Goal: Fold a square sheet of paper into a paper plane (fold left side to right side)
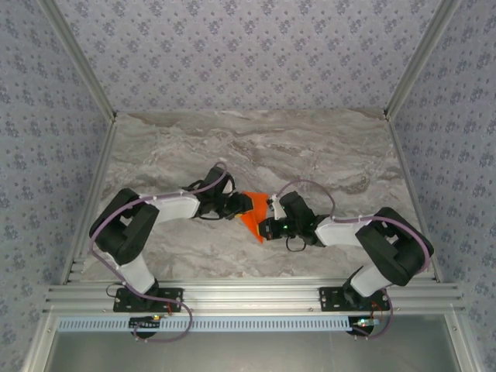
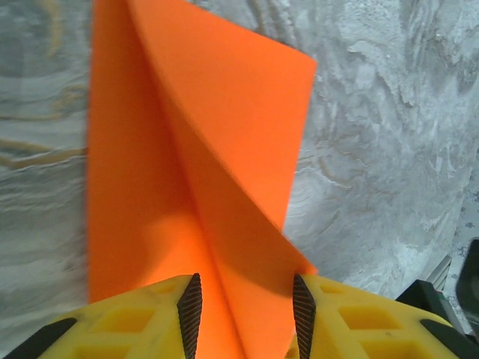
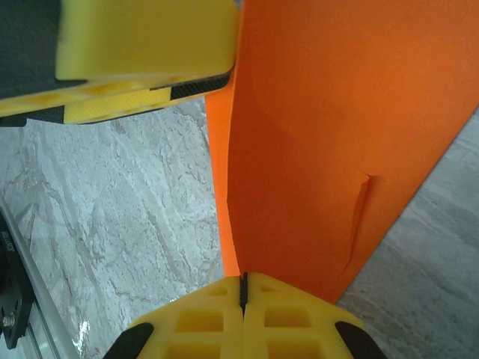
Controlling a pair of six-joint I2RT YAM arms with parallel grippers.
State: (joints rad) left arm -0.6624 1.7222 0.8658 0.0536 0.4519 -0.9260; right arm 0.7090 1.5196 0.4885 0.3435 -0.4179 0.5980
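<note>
The flap's loose edge point(image 2: 217, 161) runs at a slant away from the sheet's side, so next my right gripper leaves the sheet's lower tip and pulls the flap's corner point(image 2: 308, 265) over.
The square sheet of paper point(image 1: 253, 216) is bright orange and partly folded, lying on the marble table between both grippers. In the left wrist view the paper point(image 2: 209, 149) rises in creased panels, and its fold runs down between the spread fingers of my left gripper point(image 2: 247, 318), which stands open around it. In the right wrist view my right gripper point(image 3: 242, 288) is shut on the lower edge of the paper point(image 3: 314, 134), which lies on the table ahead of the jaws. One yellow finger point(image 3: 142, 45) of the left gripper is at the sheet's left edge.
The marble table point(image 1: 256, 147) is walled by patterned panels at the back and sides. An aluminium rail point(image 1: 248, 298) runs along the near edge, where both arm bases are bolted. Both arms reach inward and meet at the table's middle.
</note>
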